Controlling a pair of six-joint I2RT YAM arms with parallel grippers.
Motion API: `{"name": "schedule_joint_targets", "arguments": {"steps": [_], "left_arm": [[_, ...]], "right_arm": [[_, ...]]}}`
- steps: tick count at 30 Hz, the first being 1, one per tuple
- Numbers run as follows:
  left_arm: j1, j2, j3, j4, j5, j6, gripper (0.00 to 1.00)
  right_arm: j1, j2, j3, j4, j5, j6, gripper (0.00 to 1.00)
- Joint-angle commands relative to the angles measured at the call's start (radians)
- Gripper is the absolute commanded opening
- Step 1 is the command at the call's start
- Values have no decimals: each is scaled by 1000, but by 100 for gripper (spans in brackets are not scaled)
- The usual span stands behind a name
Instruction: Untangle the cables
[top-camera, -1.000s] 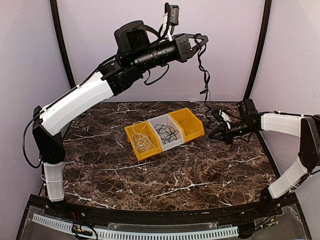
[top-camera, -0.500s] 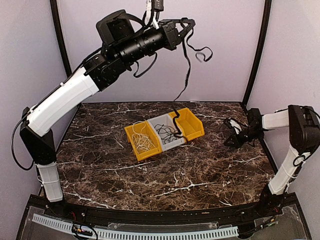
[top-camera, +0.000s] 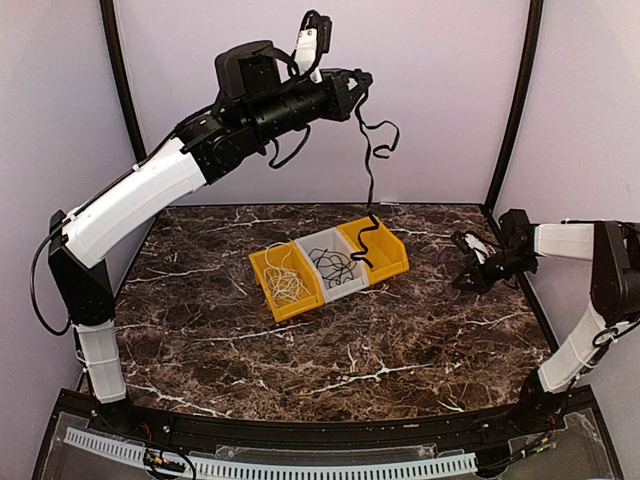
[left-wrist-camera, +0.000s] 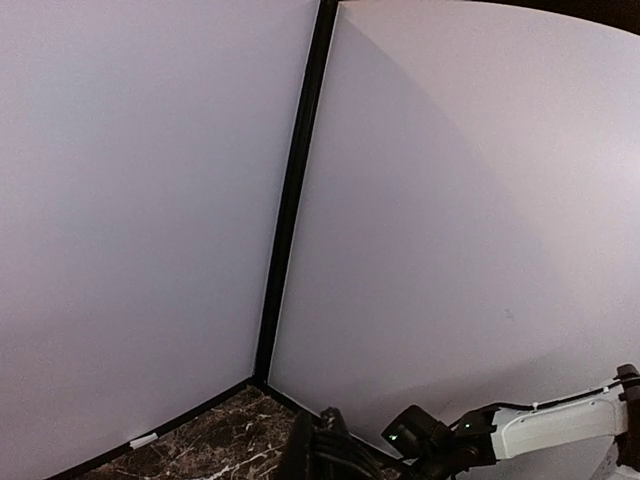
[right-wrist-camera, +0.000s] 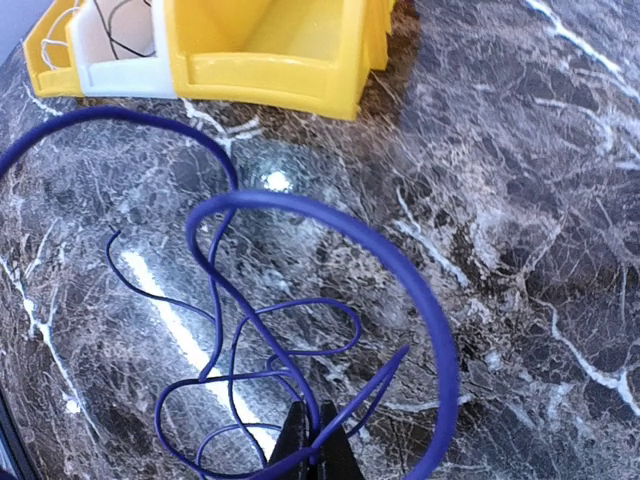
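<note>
The black cable (top-camera: 368, 245) is still hanging from my left gripper, high above the table. My left gripper should therefore move outward and lower the cable into the grey middle bin (top-camera: 336, 271).
My left gripper (top-camera: 358, 82) is raised high near the back wall, shut on a thin black cable (top-camera: 367, 170). The cable hangs down in kinks, and its lower end is in the air above the bins (top-camera: 392, 252). In the left wrist view the dark fingertips (left-wrist-camera: 330, 450) show at the bottom edge, with walls, a corner of the table and my right arm beyond. My right gripper (top-camera: 465, 275) is low over the table at the right, shut on a thin looped cable (right-wrist-camera: 448, 356) that looks dark blue in the right wrist view. A white cable (top-camera: 285, 282) lies in the left yellow bin, and a black cable (top-camera: 335, 265) lies in the grey middle bin.
Three bins stand side by side at mid-table: left yellow (top-camera: 262, 268), grey (top-camera: 348, 287), and the right yellow one, which also shows in the right wrist view (right-wrist-camera: 260, 70). The dark marble table (top-camera: 300, 350) has walls behind and at both sides.
A second ago the black cable ran from my left gripper down to my right gripper. It now hangs free above the right yellow bin. My right gripper has pulled back right with its cable.
</note>
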Motion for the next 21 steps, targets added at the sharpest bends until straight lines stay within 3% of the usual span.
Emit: {"name": "schedule_joint_targets", "arguments": {"steps": [1, 14, 21], "left_arm": [[73, 5, -83, 7, 23, -89, 0], [201, 69, -295, 136, 133, -241, 0], [205, 68, -283, 138, 165, -250, 0]], "right_arm": [[55, -91, -36, -34, -33, -21, 0], [84, -101, -76, -2, -17, -10, 0], [84, -95, -77, 5, -22, -4, 0]]}}
